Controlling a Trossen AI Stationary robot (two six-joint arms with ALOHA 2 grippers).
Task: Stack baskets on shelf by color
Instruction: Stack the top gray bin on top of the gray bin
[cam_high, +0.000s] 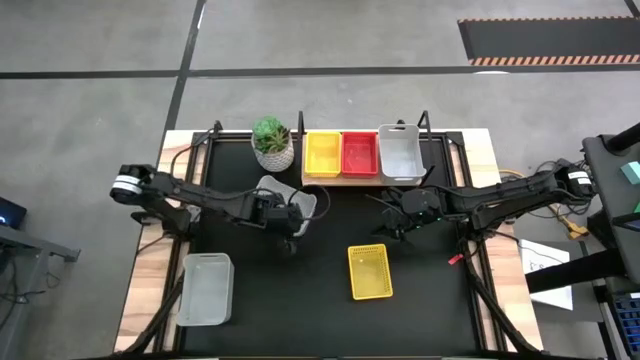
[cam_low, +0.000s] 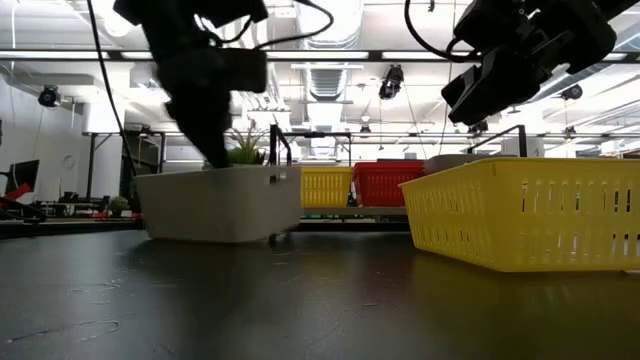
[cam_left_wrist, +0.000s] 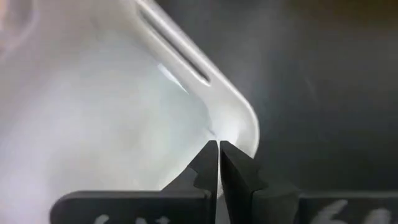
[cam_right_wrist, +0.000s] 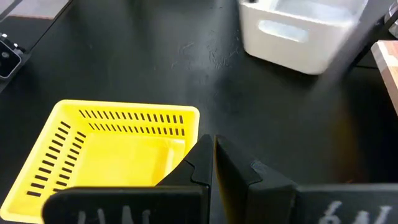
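I should have my left gripper stop pressing the basket (cam_high: 303, 204) and retreat before my right gripper takes it, as the shelf's grey-white basket (cam_high: 400, 153) is on that gripper's side.
A grey-white basket (cam_high: 283, 198) sits on the black tabletop just in front of the shelf's left end, and my left gripper (cam_high: 291, 216) is shut inside it; the low view shows that gripper (cam_low: 213, 150) reaching down into the basket (cam_low: 220, 205). The wooden shelf (cam_high: 345, 181) carries a yellow basket (cam_high: 322, 153), a red one (cam_high: 360, 153) and a grey-white one (cam_high: 401, 153) side by side. A loose yellow basket (cam_high: 369, 271) lies flat near the table's middle. My right gripper (cam_high: 404, 216) hovers shut above the table, beyond that basket's far right corner, touching nothing. My left gripper presses inside the grey-white basket at a rounded corner of its rim (cam_left_wrist: 235, 127), beside a handle slot (cam_left_wrist: 177, 53), both fingers inside and shut together. The fingers (cam_left_wrist: 208, 158) come from above, pointing down. The basket's bottom appears to rest on the tabletop.
A second grey-white basket (cam_high: 205, 288) lies at the near left of the table. A white plant pot (cam_high: 272, 145) stands left of the shelf, close to the basket my left gripper is pressing. Black shelf posts (cam_high: 302, 122) rise at the board's corners. Bare tabletop lies between the two loose baskets.
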